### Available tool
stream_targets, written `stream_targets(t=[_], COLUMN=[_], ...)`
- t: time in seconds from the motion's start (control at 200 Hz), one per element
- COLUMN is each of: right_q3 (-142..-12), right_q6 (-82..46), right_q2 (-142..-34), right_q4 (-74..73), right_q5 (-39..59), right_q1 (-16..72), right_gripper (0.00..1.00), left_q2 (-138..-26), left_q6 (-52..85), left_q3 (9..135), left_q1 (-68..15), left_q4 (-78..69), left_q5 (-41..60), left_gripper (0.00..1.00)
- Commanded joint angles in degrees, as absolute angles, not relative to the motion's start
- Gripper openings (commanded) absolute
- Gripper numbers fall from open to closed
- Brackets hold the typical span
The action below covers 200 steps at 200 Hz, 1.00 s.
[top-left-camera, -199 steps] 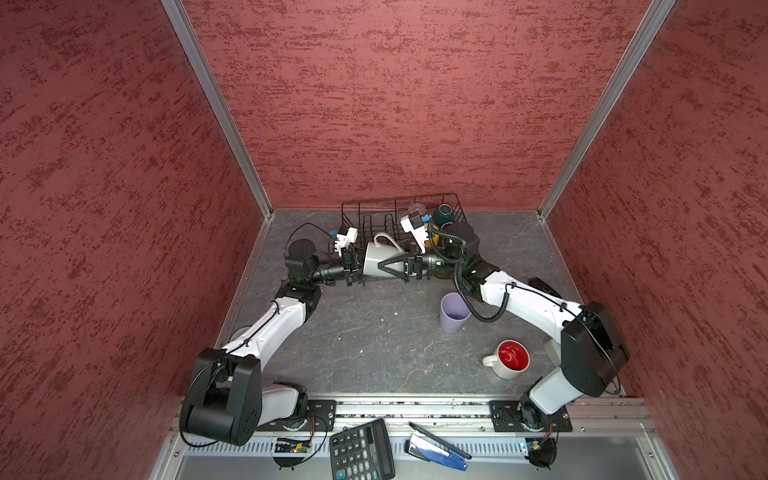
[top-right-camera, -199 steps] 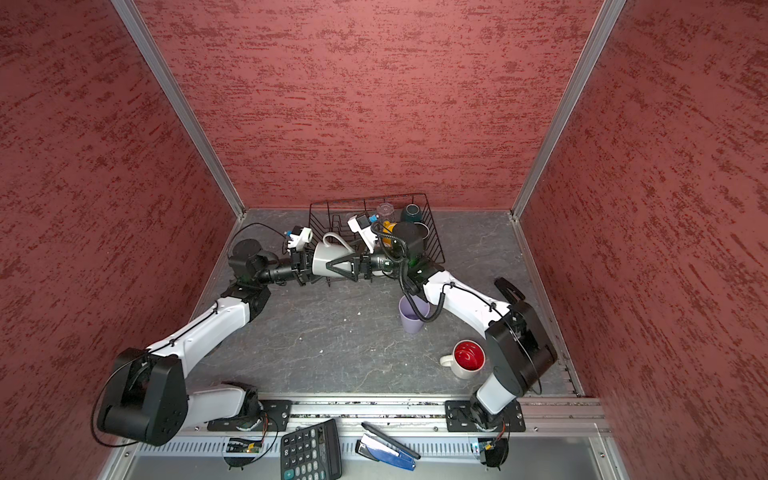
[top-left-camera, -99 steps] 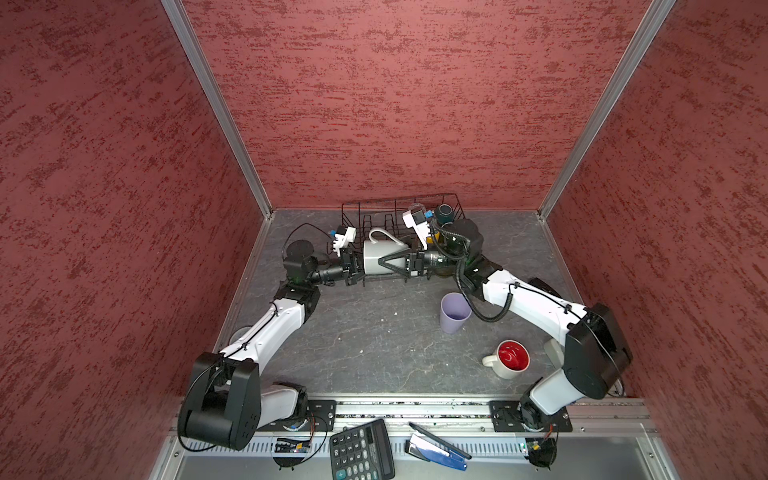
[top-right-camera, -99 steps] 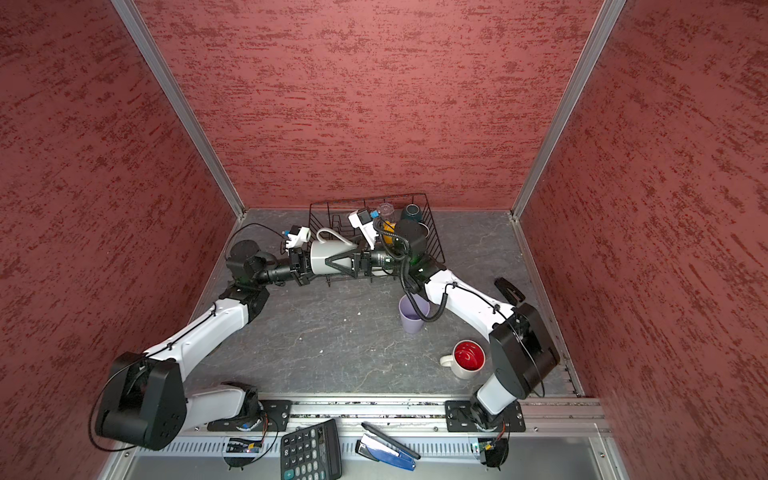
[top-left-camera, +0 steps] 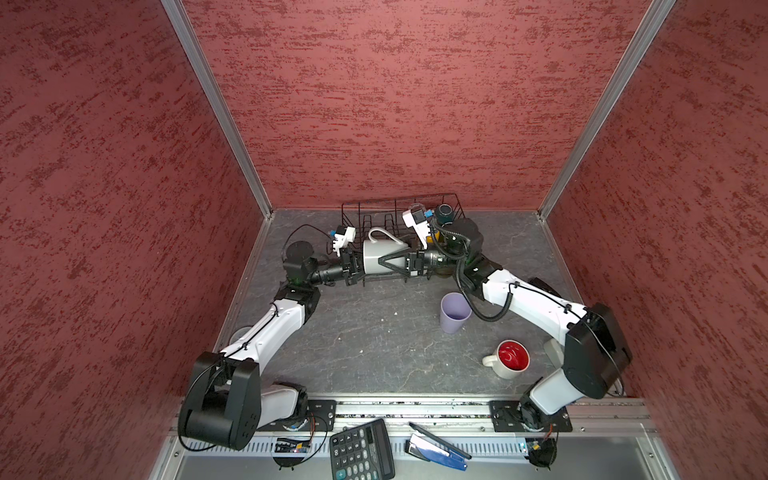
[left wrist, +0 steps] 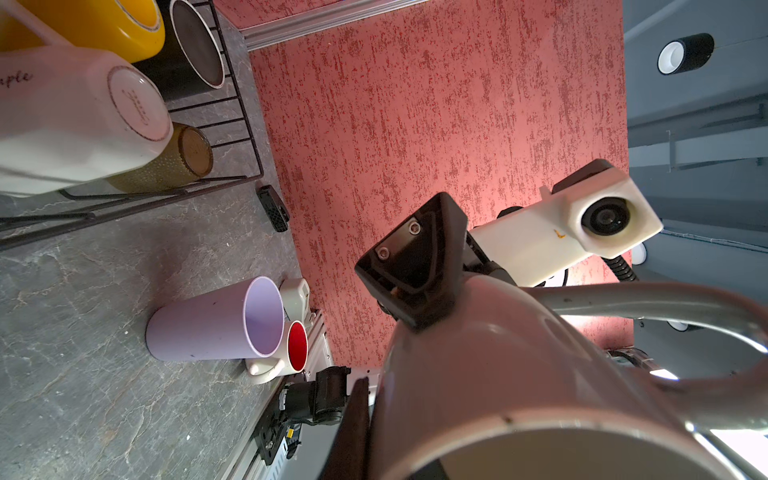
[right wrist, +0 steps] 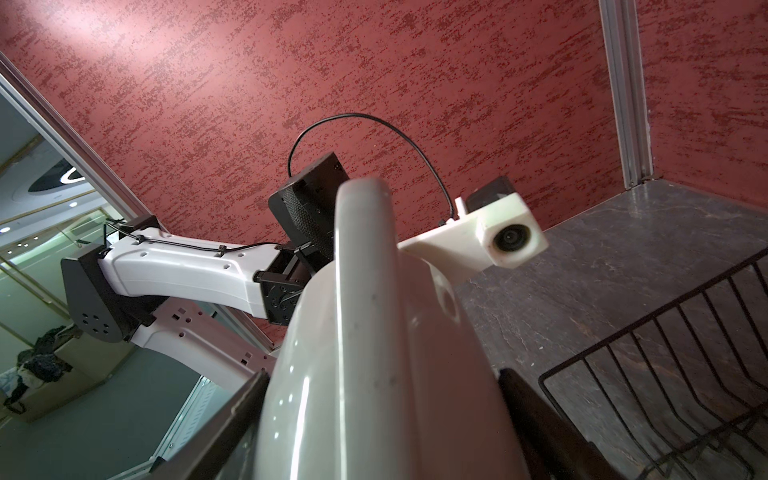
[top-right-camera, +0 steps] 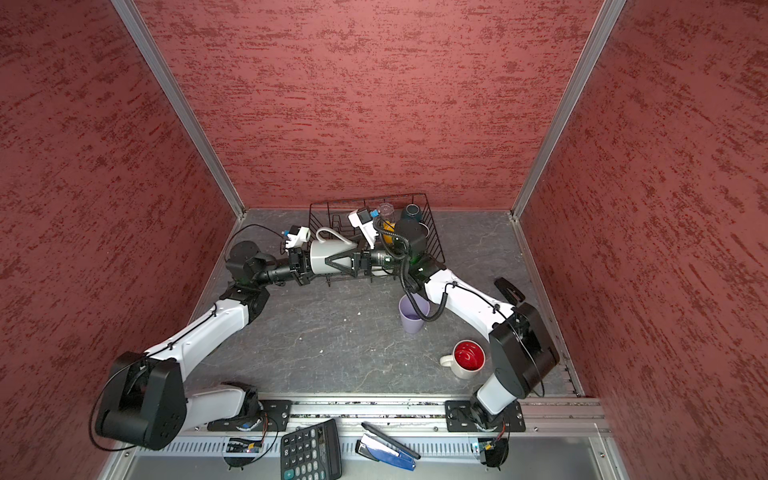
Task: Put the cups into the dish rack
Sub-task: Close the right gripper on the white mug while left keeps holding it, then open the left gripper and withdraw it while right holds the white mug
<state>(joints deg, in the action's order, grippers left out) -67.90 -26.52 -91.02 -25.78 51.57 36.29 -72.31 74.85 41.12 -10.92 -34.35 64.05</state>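
The white mug's rim (top-left-camera: 365,258) has my left gripper on it, and the mug's base has my right gripper. Next, my left gripper opens and moves away so my right gripper can lower the mug rim-down into the rack (top-left-camera: 385,220).
A white mug (top-left-camera: 380,255) hangs on its side, handle up, just in front of the black wire dish rack (top-left-camera: 395,199). My left gripper (top-left-camera: 356,262) is shut on its rim; one finger (left wrist: 353,424) lies against the outer wall. My right gripper (right wrist: 382,415) is shut on its body from the opposite end, fingers (right wrist: 232,411) on both sides. In the rack lie a yellow cup (left wrist: 104,25), a black cup (left wrist: 195,45), a white mug (left wrist: 75,116) and an olive glass (left wrist: 174,162); a teal cup (top-left-camera: 444,212) and a clear glass (top-right-camera: 386,210) stand at the back.
A lavender tumbler (top-left-camera: 455,311) stands upright on the table under my right arm. A white mug with a red inside (top-left-camera: 511,359) stands near the front right. A calculator (top-left-camera: 361,451) and a stapler (top-left-camera: 436,451) lie on the front ledge.
My left gripper's jaws have closed on the hanging white mug's rim. The right gripper keeps its hold, and the mug has stayed almost in place.
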Motion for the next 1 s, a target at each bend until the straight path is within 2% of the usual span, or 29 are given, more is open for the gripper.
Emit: stream_targets(t=[0.0,0.09,0.235,0.386,0.491,0.806,0.997], right_q3=[-67.93,-67.0,-66.8,-66.84,-67.36,-68.64,-68.97], right_q6=[-24.32,-23.66,-23.11,-23.16,-23.12,-20.88,-20.51], right_q2=[-90.37,-89.38,-88.89,-88.75,-88.35,-88.13,-88.8], right_q4=[-24.24,-24.43,-23.89,-24.43,-24.04,-21.76,-20.65], right_q5=[51.97,50.94,50.22,50.36,49.92,50.33,52.02], right_q1=[36.78,36.74,36.73,36.72,36.65,36.3,36.3], right_gripper=[0.86,0.96,0.97,0.94,0.99,0.98,0.88], left_q2=[-71.02,-70.93,-71.06,-71.1,-71.1,-71.26,-71.57], left_q6=[76.28,76.24,76.34,76.36,76.31,75.94,75.84], left_q3=[41.61,41.53,41.48,41.34,41.23,40.55,40.65], left_q1=[-10.99,-10.98,-10.72,-10.72,-10.71,-10.81,-10.84], left_q4=[-38.39,-38.4,-38.35,-38.33,-38.35,-38.56,-38.56], left_q5=[61.61,61.61,61.66,61.83,62.18,64.34,65.12], left_gripper=[0.0,0.0,0.0,0.0,0.0,0.0,0.0])
